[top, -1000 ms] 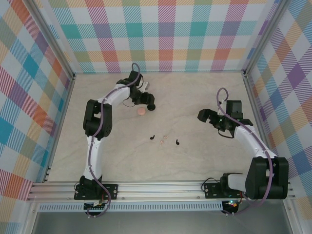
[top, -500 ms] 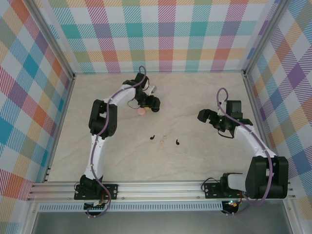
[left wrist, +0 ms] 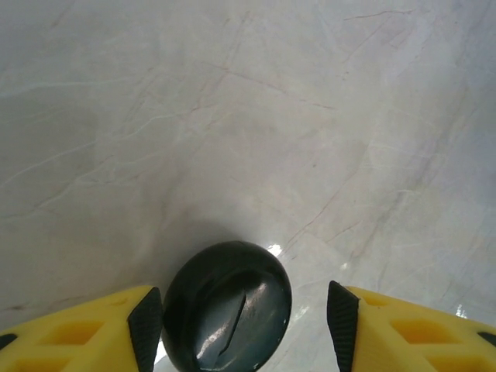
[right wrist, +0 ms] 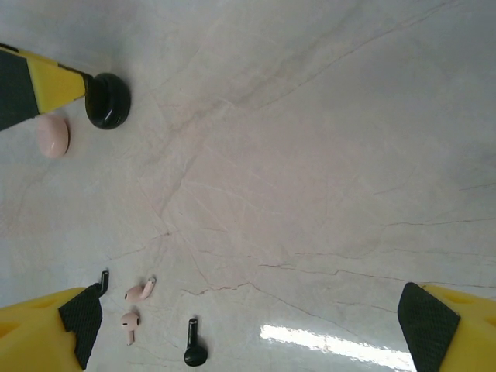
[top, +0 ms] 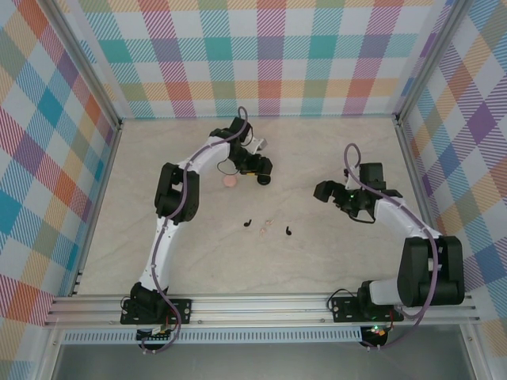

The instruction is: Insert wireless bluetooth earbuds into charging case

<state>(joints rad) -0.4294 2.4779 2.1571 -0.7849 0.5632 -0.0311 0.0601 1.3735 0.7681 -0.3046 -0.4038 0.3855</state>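
I need to use my left gripper to steady the black charging case (top: 264, 180) and bring my right gripper to its free side (top: 269, 180), because the case lies shut and loose in my open left gripper.
The salmon-pink charging case (top: 230, 181) lies shut on the table at centre back. Two black earbuds (top: 247, 225) (top: 287, 231) lie nearer me, apart from it. My left gripper (top: 262, 172) is just right of the case, open around a black round puck (left wrist: 227, 306). The puck rests against the left pad, with a clear gap to the right pad. My right gripper (top: 320, 190) hovers open and empty over the table's right half. In its wrist view the pink case (right wrist: 53, 136) sits beside the black puck (right wrist: 108, 101), and one black earbud (right wrist: 193, 346) lies low.
Two small pink earbuds (top: 268, 224) lie between the black ones; they are also seen in the right wrist view (right wrist: 139, 291). Checkered walls and metal rails enclose the marble-look table (top: 333, 253).
My left gripper has slid right, taking the black puck along and leaving the pink case behind. My right gripper has shifted slightly left.
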